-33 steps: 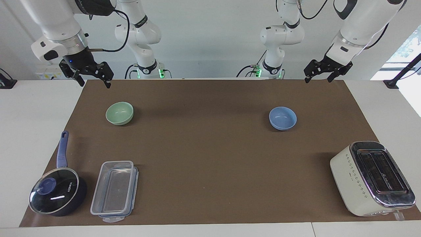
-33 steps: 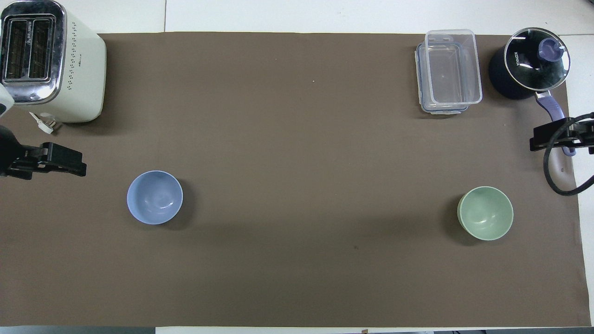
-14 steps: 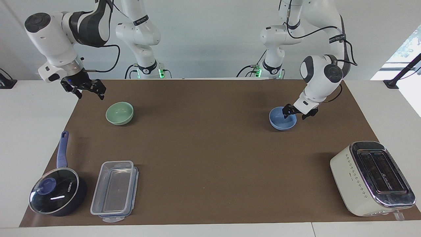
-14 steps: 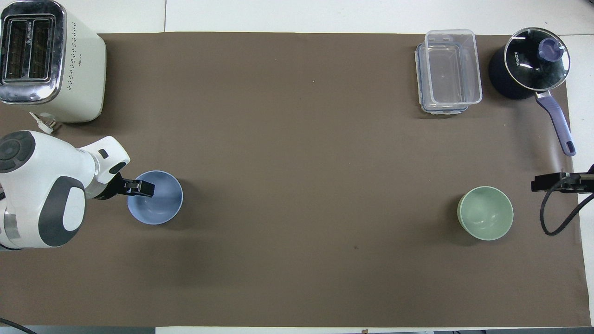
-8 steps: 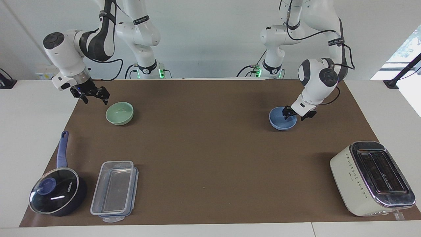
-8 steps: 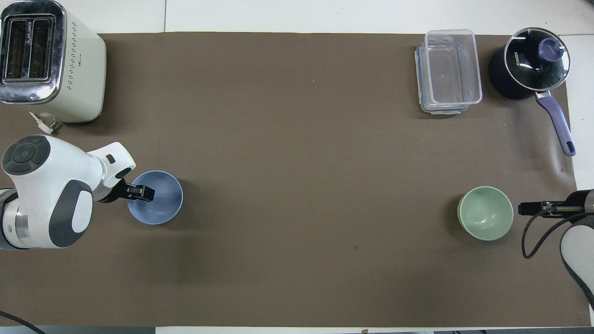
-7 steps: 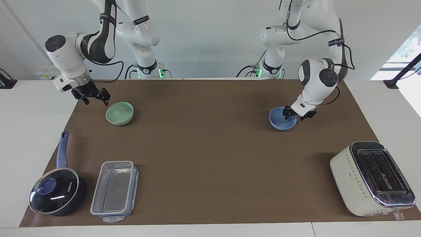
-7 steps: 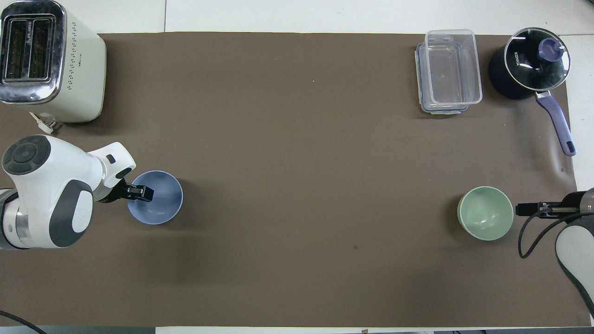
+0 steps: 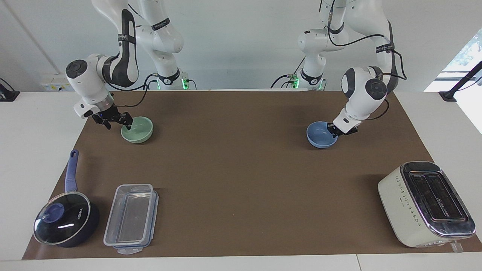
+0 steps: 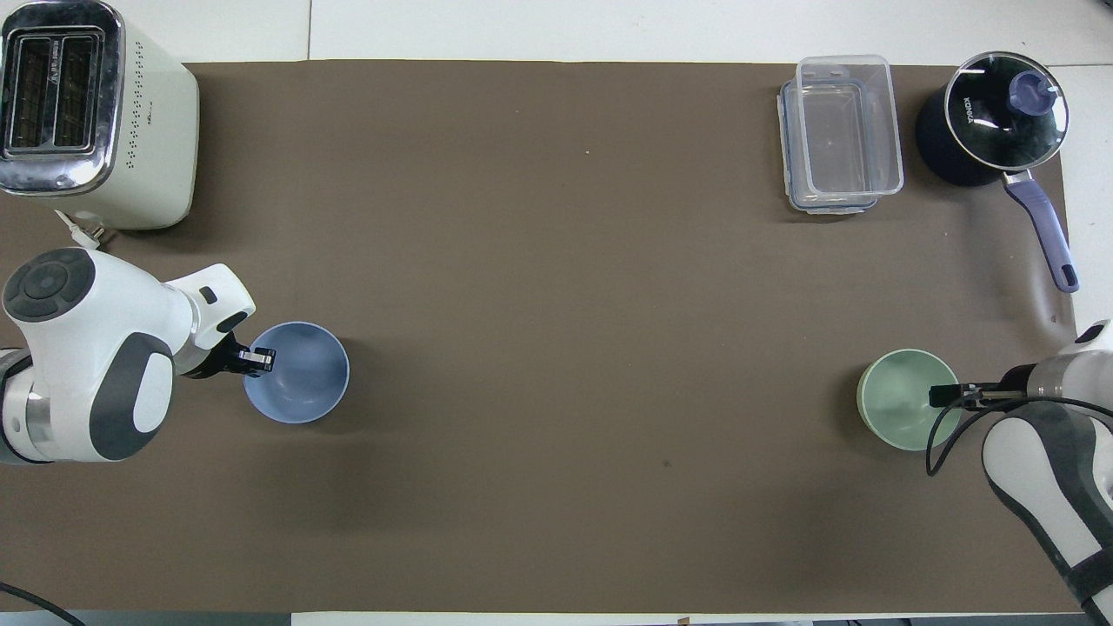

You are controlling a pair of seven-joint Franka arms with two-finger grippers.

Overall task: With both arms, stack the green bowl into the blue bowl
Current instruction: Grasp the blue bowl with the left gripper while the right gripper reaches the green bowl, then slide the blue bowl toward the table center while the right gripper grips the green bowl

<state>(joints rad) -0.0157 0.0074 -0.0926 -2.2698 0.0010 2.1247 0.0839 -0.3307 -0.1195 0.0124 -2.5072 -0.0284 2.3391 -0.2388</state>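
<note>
The blue bowl's rim [image 10: 342, 348] is just as wide as that of the green bowl [image 10: 903, 401], so I expect the green bowl will hide the blue bowl from above when I stack them.
The green bowl [image 9: 139, 130] sits on the brown mat toward the right arm's end; it also shows in the overhead view [image 10: 900, 402]. My right gripper [image 9: 116, 121] is open and low at that bowl's rim, on the side toward the table's end, with one finger over the rim; it also shows in the overhead view [image 10: 943, 396]. The blue bowl [image 9: 320, 136] is low at the mat toward the left arm's end, also seen from overhead [image 10: 300, 374]. My left gripper [image 9: 336, 130] is shut on its rim; it also shows in the overhead view [image 10: 259, 358].
A white toaster [image 9: 425, 203] stands farther from the robots at the left arm's end. A clear lidded container [image 9: 130, 216] and a dark blue saucepan with a glass lid [image 9: 64, 222] stand farther from the robots at the right arm's end.
My left gripper has shut on the blue bowl's rim and nudged the bowl a little toward the table's middle. My right gripper has come down from beside the green bowl to its rim.
</note>
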